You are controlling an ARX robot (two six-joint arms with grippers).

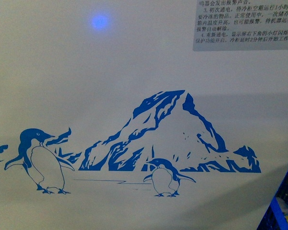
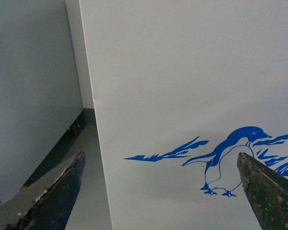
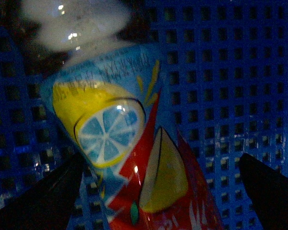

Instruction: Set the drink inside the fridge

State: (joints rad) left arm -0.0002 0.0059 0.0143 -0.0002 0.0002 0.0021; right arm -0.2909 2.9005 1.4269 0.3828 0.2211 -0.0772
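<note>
The dark liquid (image 3: 29, 45) will run into the drink's clear end when I pick up the drink, because a pale air pocket (image 3: 79, 24) shows in that end.
The fridge (image 1: 134, 72) fills the front view as a white wall with a blue penguin-and-mountain decal. It also shows in the left wrist view (image 2: 182, 86), where my left gripper (image 2: 163, 191) is open and empty close to that wall, near one penguin. In the right wrist view the drink (image 3: 129, 158) lies in a blue plastic crate (image 3: 230, 86), its red, yellow and blue lemon label facing the camera. My right gripper (image 3: 161, 191) is open with the bottle between its fingers, one finger (image 3: 43, 201) on each side. The bottle's cap is not visible.
A grey-white cabinet (image 2: 29, 86) stands beside the fridge with a narrow gap and floor (image 2: 84, 143) between them. A printed notice (image 1: 245, 24) sits at the fridge wall's upper right. A blue edge (image 1: 278, 211) shows at the lower right of the front view.
</note>
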